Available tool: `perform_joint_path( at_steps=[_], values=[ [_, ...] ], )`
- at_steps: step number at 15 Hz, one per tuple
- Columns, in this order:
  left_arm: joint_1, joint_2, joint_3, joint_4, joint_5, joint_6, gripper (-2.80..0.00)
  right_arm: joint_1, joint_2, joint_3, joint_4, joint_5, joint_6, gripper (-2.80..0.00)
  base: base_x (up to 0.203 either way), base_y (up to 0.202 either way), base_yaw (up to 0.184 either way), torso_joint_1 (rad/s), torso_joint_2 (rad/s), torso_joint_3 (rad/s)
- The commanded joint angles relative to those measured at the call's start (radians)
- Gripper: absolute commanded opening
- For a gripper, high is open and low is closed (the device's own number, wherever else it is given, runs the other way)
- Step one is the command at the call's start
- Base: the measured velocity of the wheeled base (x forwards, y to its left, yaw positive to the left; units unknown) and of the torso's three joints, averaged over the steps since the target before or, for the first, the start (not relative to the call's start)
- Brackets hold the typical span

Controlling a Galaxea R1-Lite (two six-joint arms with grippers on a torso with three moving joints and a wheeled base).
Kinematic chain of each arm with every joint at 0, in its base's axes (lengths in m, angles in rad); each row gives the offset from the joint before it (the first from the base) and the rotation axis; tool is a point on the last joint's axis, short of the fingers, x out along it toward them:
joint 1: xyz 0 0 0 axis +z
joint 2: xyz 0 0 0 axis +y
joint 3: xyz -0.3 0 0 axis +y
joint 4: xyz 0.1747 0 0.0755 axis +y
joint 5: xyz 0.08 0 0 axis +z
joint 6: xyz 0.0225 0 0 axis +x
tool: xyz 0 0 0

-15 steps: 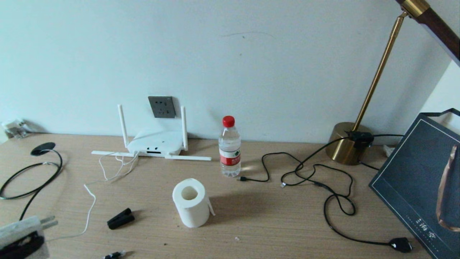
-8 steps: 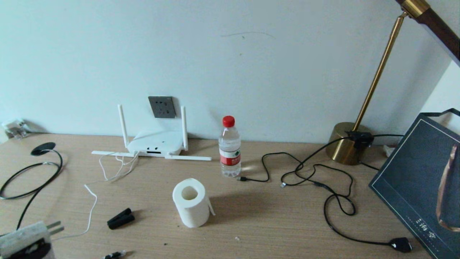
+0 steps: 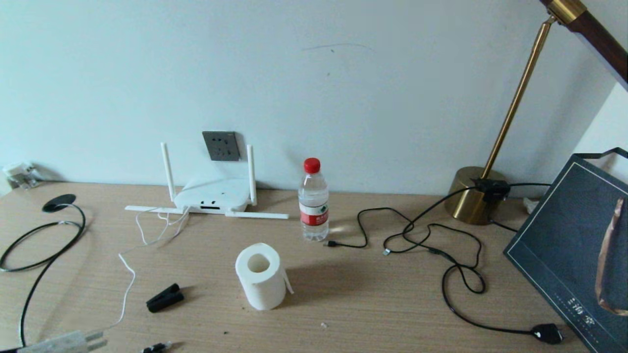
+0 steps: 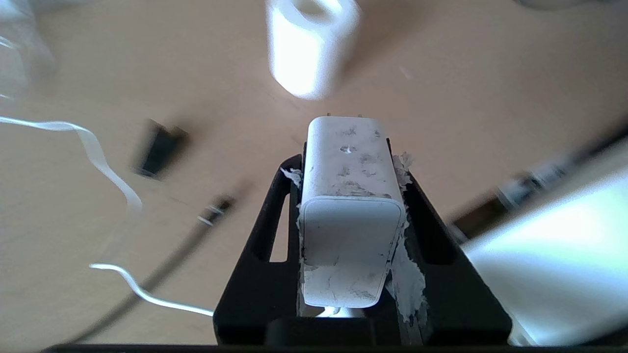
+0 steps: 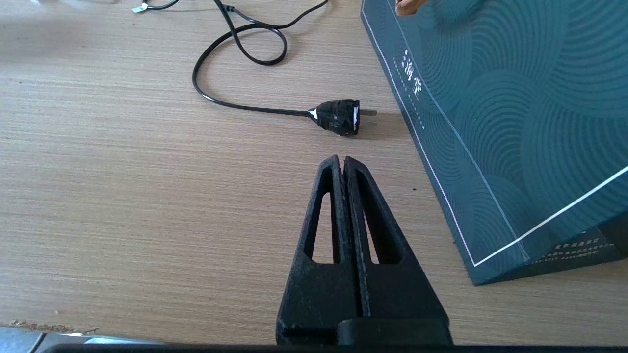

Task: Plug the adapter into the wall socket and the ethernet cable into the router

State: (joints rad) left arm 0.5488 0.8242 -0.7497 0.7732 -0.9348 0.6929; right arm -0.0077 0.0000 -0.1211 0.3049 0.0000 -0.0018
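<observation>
My left gripper should lift the adapter and turn it toward the wall socket (image 3: 221,146), because the adapter's pins (image 3: 96,341) point low across the table toward the toilet paper roll.
The white adapter (image 4: 351,196) sits clamped between the black fingers of my left gripper (image 4: 346,157), which is shut on it; scraps of white tape cling to the pads. In the head view only the adapter (image 3: 64,340) and its metal prongs show, at the near left edge of the table, with its thin white cord (image 3: 128,274) trailing back to the router (image 3: 212,195). The dark grey wall socket (image 3: 221,145) is on the wall just behind the router. The black ethernet cable (image 3: 44,245) loops at the far left, its plug (image 3: 157,347) lying near the front edge. My right gripper (image 5: 342,159) is shut and empty above the table.
A toilet paper roll (image 3: 261,276) stands mid-table, a black clip (image 3: 164,297) to its left, and a water bottle (image 3: 313,201) beside the router. Thin black cables (image 3: 441,245) and a black power plug (image 5: 338,116) sprawl at the right, by a brass lamp base (image 3: 471,196) and a dark box (image 3: 574,255).
The adapter in my left gripper has shifted right and sunk toward the view's bottom edge, so the gripper no longer shows. Its white cord has shifted slightly. The right arm is still.
</observation>
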Motion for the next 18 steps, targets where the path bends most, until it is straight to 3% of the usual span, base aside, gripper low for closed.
perform_joint_path(
  at_steps=[1, 2, 4, 6, 7, 9, 11, 12, 13, 16, 18],
  values=[
    [-0.381, -0.034, 0.07, -0.276, 0.278, -0.366, -2.8, 0.0, 0.001, 0.0, 0.002, 0.0, 0.0, -2.8, 0.0, 0.0, 0.0, 0.0, 0.0, 0.0],
    [-0.563, -0.043, 0.115, -0.393, 0.428, -0.478, -2.8, 0.0, 0.002, 0.0, 0.002, 0.0, 0.0, -2.8, 0.0, 0.0, 0.0, 0.0, 0.0, 0.0],
    [-0.838, -0.064, 0.201, -0.595, 0.686, -0.665, -2.8, 0.0, 0.0, 0.0, 0.002, 0.0, 0.0, -2.8, 0.0, 0.0, 0.0, 0.0, 0.0, 0.0],
    [-1.014, -0.094, 0.323, -0.876, 0.983, -0.82, -2.8, 0.0, 0.0, 0.0, 0.002, 0.0, 0.0, -2.8, 0.0, 0.0, 0.0, 0.0, 0.0, 0.0],
    [-1.042, -0.092, 0.359, -0.995, 1.049, -0.856, -2.8, 0.0, 0.0, 0.0, 0.002, 0.0, 0.0, -2.8, 0.0, 0.0, 0.0, 0.0, 0.0, 0.0],
    [-0.992, -0.017, 0.39, -1.253, 1.102, -0.855, -2.8, 0.0, 0.0, 0.0, 0.002, 0.0, -0.001, -2.8, 0.0, 0.0, 0.0, 0.0, 0.0, 0.0],
    [-0.897, 0.086, 0.428, -1.474, 1.073, -0.743, -2.8, 0.0, 0.001, 0.0, 0.002, 0.0, 0.0, -2.8, 0.0, 0.0, 0.0, 0.0, 0.0, 0.0],
    [-0.872, 0.116, 0.457, -1.511, 1.023, -0.653, -2.8, 0.0, 0.001, 0.0, 0.002, 0.0, 0.0, -2.8, 0.0, 0.0, 0.0, 0.0, 0.0, 0.0],
    [-0.865, 0.15, 0.475, -1.524, 1.003, -0.615, -2.8, 0.001, 0.0, 0.0, 0.002, 0.0, -0.001, -2.8, 0.0, 0.0, 0.0, 0.0, 0.0, 0.0],
    [-0.857, 0.355, 0.463, -1.603, 1.007, -0.585, -2.8, 0.0, 0.0, 0.0, 0.002, 0.0, -0.001, -2.8, 0.0, 0.0, 0.0, 0.0, 0.0, 0.0],
    [-0.845, 0.534, 0.432, -1.732, 1.028, -0.584, -2.8, 0.0, 0.0, 0.0, 0.002, 0.0, -0.001, -2.8, 0.0, 0.0, 0.0, 0.0, 0.0, 0.0]
  ],
)
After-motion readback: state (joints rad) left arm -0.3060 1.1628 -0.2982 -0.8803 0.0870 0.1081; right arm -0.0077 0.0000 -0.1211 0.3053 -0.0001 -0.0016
